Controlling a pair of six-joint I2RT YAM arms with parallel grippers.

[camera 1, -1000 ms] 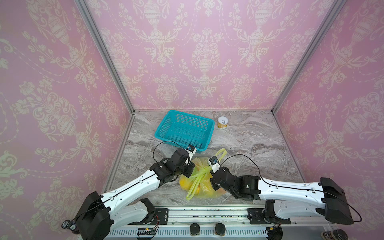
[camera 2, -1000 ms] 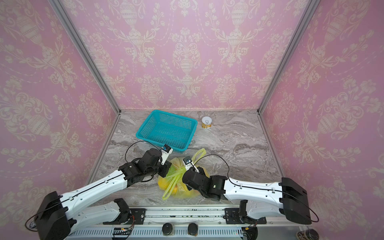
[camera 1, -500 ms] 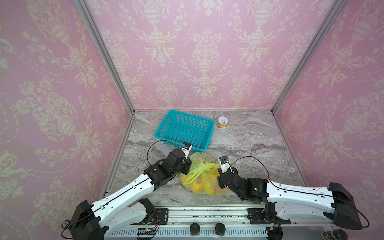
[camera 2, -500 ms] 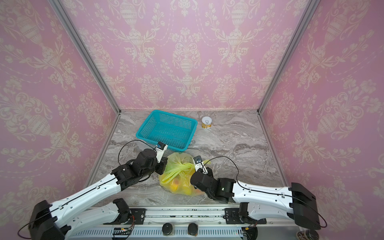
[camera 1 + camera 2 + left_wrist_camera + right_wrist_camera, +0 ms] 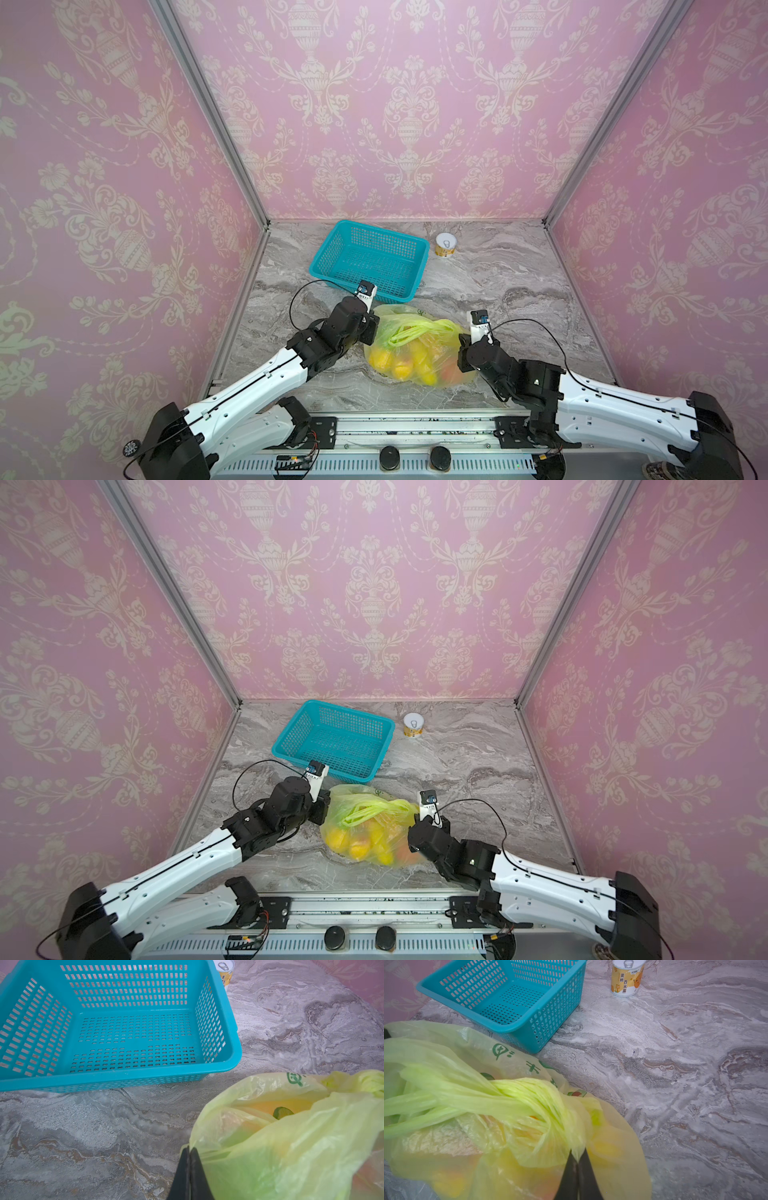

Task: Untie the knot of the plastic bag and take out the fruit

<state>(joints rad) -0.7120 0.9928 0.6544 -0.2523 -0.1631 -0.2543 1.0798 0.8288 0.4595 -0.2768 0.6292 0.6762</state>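
The bag is held by my grippers on either side of its gap point(image 5: 280, 1111), so my right gripper should keep pulling away until the bag's top point(image 5: 422, 324) stretches wide, then let go.
The yellow-green plastic bag point(image 5: 415, 353) point(image 5: 370, 833) lies on the marble table near the front. Yellow and orange fruit point(image 5: 397, 365) point(image 5: 357, 848) shows through it. Its loop handles stretch across the top and bunch into the knot point(image 5: 550, 1109) point(image 5: 449, 328) on the bag's right side. My left gripper point(image 5: 189, 1148) point(image 5: 371, 332) is shut on the bag's left edge. My right gripper point(image 5: 578, 1155) point(image 5: 461, 340) is shut on a pinch of plastic just beside the knot. In the left wrist view a green fruit point(image 5: 281, 1112) peeks from a gap in the bag.
A teal mesh basket point(image 5: 419, 270) point(image 5: 384, 746) stands with nothing in it just behind the bag, close to my left wrist. A small white-topped can point(image 5: 446, 245) point(image 5: 414, 726) point(image 5: 626, 978) stands to its right. Pink walls enclose the left, back and right.
Both grippers have moved apart, the left one leftward and the right one rightward. The bag is drawn wider between them, and its handles now lie across the top.
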